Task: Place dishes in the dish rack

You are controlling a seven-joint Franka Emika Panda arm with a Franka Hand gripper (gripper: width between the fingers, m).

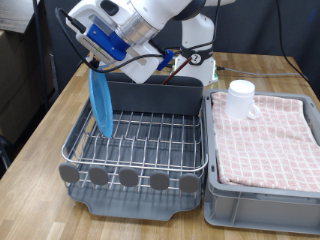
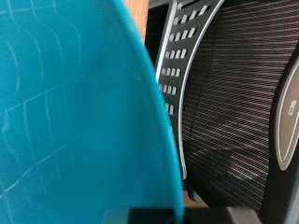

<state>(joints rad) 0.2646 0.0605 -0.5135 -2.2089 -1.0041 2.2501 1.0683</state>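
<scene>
The light-blue plate is hanging upright and its lower edge point(image 1: 105, 131) is over the rack's wires point(image 1: 110, 152). So my gripper should go on down until the plate sits among the wires, then let go.
My gripper point(image 1: 97, 66) is shut on the top edge of the round light-blue plate point(image 1: 101, 102). It holds the plate upright on edge, with the lower edge above the wires at the left side of the dish rack point(image 1: 140, 142). The rack has a tall grey back compartment point(image 1: 155, 97) and a row of grey round discs point(image 1: 130, 178) along its front. In the wrist view the plate point(image 2: 75, 112) fills most of the picture, next to a ribbed, slotted grey object beyond the table point(image 2: 234, 103). The white mug point(image 1: 240, 97) stands on the pink checked cloth. The wooden spoon is out of view.
A grey crate point(image 1: 262, 200) lined with pink checked cloth stands at the exterior view's right, close beside the rack. Both rest on a wooden table point(image 1: 50, 120). The arm's base point(image 1: 200, 55) and cables are behind the rack.
</scene>
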